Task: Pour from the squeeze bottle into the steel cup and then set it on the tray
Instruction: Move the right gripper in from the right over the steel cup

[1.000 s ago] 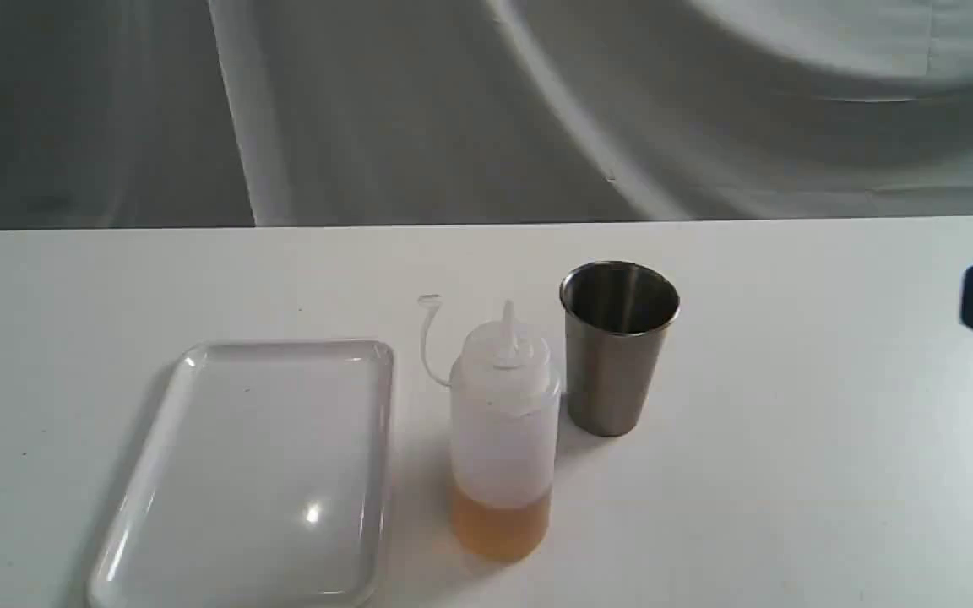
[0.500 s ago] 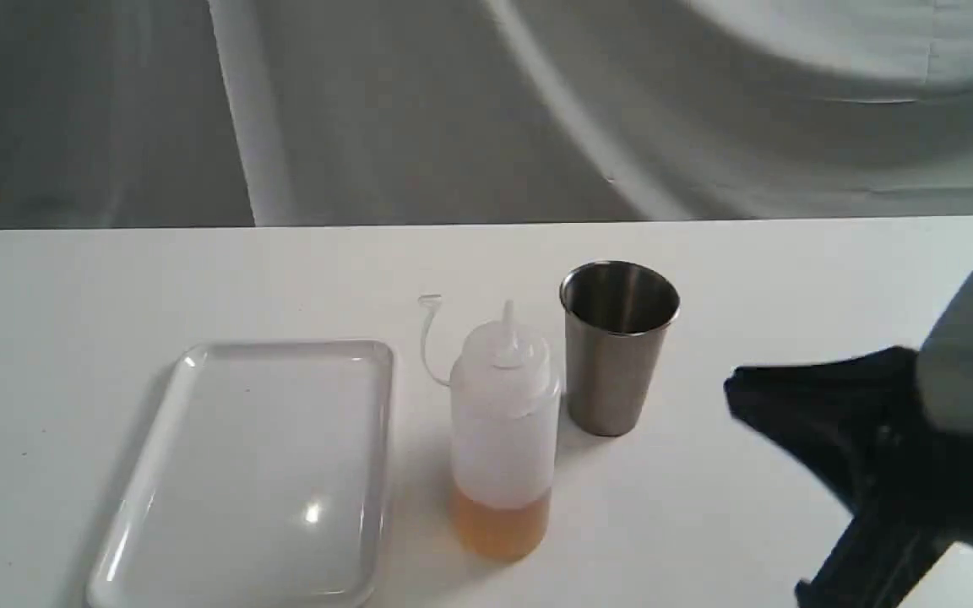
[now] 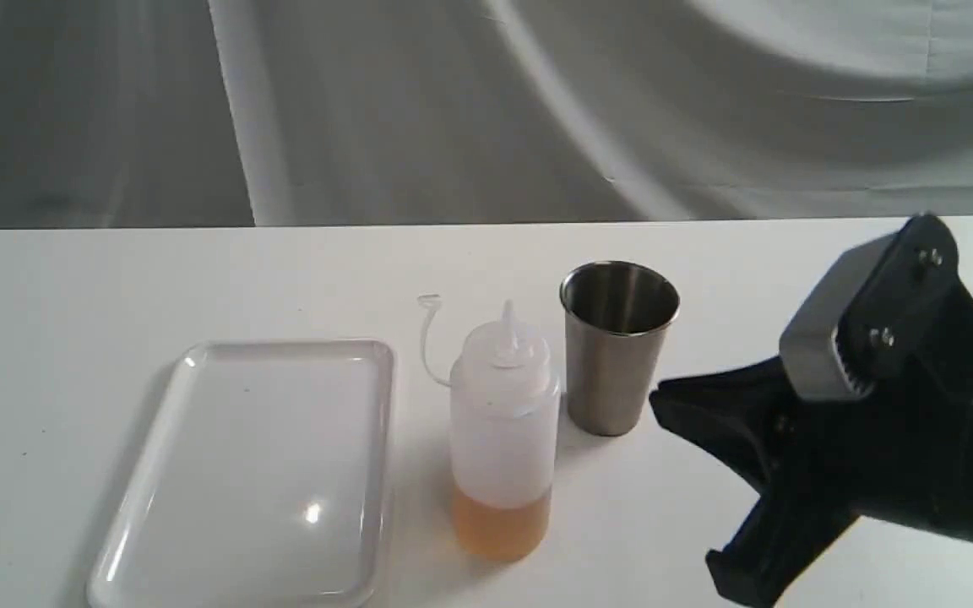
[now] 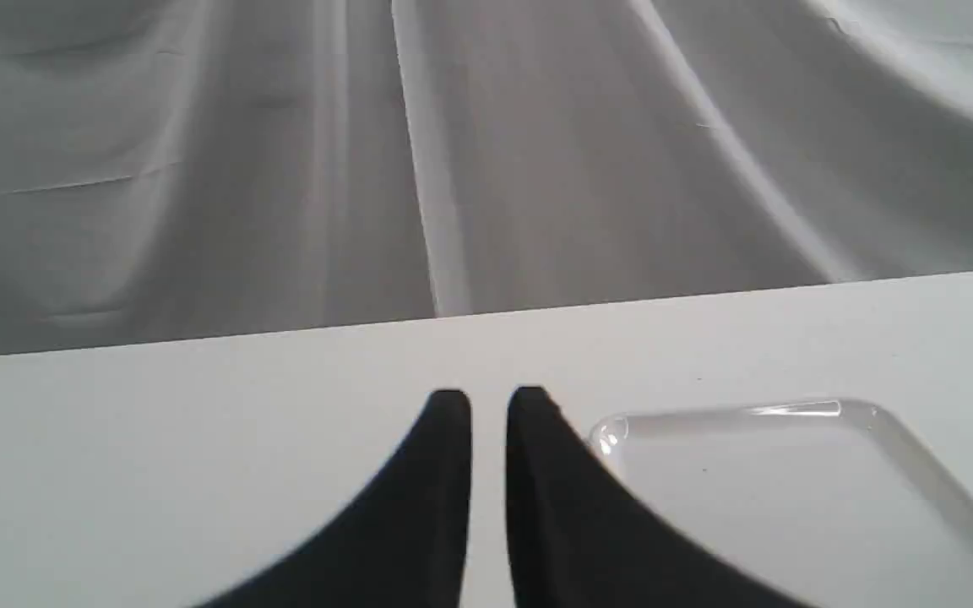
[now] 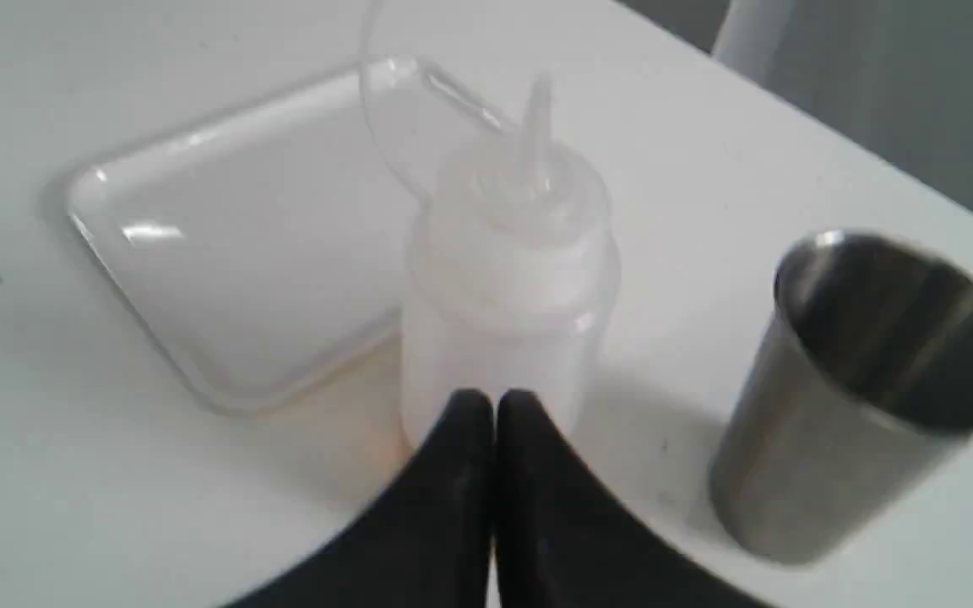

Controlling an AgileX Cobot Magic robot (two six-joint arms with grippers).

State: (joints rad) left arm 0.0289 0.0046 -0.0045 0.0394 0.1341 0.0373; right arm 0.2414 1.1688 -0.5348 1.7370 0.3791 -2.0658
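My right gripper is shut and slants down toward the squeeze bottle (image 3: 506,370). Next, I bring it down on the bottle's near side and open it level around the bottle's body (image 3: 502,458).
The squeeze bottle (image 3: 503,439) stands upright mid-table with amber liquid at its bottom and its cap strap curling off to the left. Just behind it to the right stands the steel cup (image 3: 617,346), upright with a dark inside. The white tray (image 3: 267,473) lies flat to the bottle's left with nothing on it. My right gripper (image 3: 664,404) hovers right of the cup, shut and holding nothing. In the right wrist view its fingertips (image 5: 491,404) point at the bottle (image 5: 508,295), with the cup (image 5: 841,422) beside it and the tray (image 5: 241,253) beyond. My left gripper (image 4: 489,404) is shut but for a thin slit, near a corner of the tray (image 4: 790,473).
The white table (image 3: 790,253) ends at a back edge in front of a grey cloth backdrop (image 3: 453,110). Its right corner shows just behind my right arm. The left arm does not show in the exterior view.
My right arm has come in from the right edge and moved left and forward, close to the cup and bottle. Bottle, cup and tray have not moved.
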